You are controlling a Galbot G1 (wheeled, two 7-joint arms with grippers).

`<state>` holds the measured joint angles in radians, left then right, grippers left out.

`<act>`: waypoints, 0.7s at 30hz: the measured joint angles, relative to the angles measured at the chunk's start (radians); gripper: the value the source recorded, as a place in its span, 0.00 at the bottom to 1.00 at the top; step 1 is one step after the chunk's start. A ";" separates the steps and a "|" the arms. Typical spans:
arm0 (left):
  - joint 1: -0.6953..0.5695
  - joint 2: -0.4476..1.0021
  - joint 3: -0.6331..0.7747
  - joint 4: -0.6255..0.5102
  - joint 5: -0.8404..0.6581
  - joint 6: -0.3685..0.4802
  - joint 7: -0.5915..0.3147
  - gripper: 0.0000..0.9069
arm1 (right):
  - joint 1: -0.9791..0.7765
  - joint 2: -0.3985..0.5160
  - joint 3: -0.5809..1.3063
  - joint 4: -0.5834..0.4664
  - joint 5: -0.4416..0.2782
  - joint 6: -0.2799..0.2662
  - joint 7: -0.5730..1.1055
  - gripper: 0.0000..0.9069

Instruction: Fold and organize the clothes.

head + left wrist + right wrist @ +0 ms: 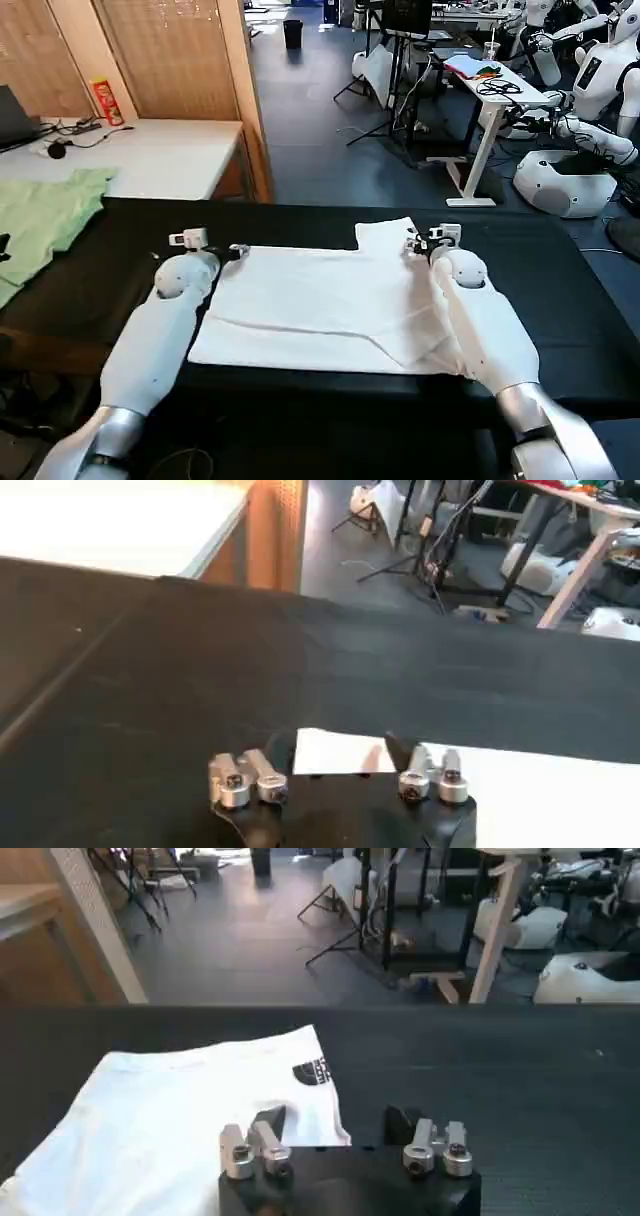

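The white T-shirt is lying limp and creased [300, 329], so its end [219, 309] will fold over when the robot carries that end across, and the opposite end will stay in place.
The clothes, one white T-shirt [320, 305], lie flat on the black table [560, 300], with a fold line across the near part and a sleeve [385, 235] sticking out at the far right. My left gripper [238, 251] sits low at the shirt's far left corner. It is open, and the white corner [335, 752] lies between its fingers [398, 750]. My right gripper [412, 243] is at the far right sleeve, also open. The sleeve's edge [200, 1118], with a small black print [312, 1071], lies by its left finger [270, 1120].
A pale green garment [40, 215] lies on the table's left end. Behind it stands a white table [150, 155] with a red can [103, 100] and cables. Other robots [590, 90] and a desk stand at the back right.
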<state>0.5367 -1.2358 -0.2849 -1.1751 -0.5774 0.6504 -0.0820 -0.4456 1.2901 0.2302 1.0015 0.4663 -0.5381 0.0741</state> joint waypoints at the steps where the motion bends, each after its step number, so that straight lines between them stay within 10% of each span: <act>1: 0.001 0.000 0.000 0.000 0.003 0.000 0.001 0.18 | -0.003 0.000 0.000 0.004 0.000 0.000 -0.003 0.19; 11: 0.009 0.000 -0.008 0.002 0.035 -0.017 0.010 0.18 | -0.043 -0.026 0.021 0.070 0.042 0.077 -0.041 0.06; 21: 0.079 0.052 -0.036 -0.127 -0.030 0.008 -0.017 0.18 | -0.190 -0.142 0.051 0.358 0.114 0.100 -0.056 0.05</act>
<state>0.6159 -1.1835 -0.3209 -1.3019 -0.6076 0.6580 -0.0994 -0.6359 1.1482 0.2811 1.3594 0.5798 -0.4385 0.0180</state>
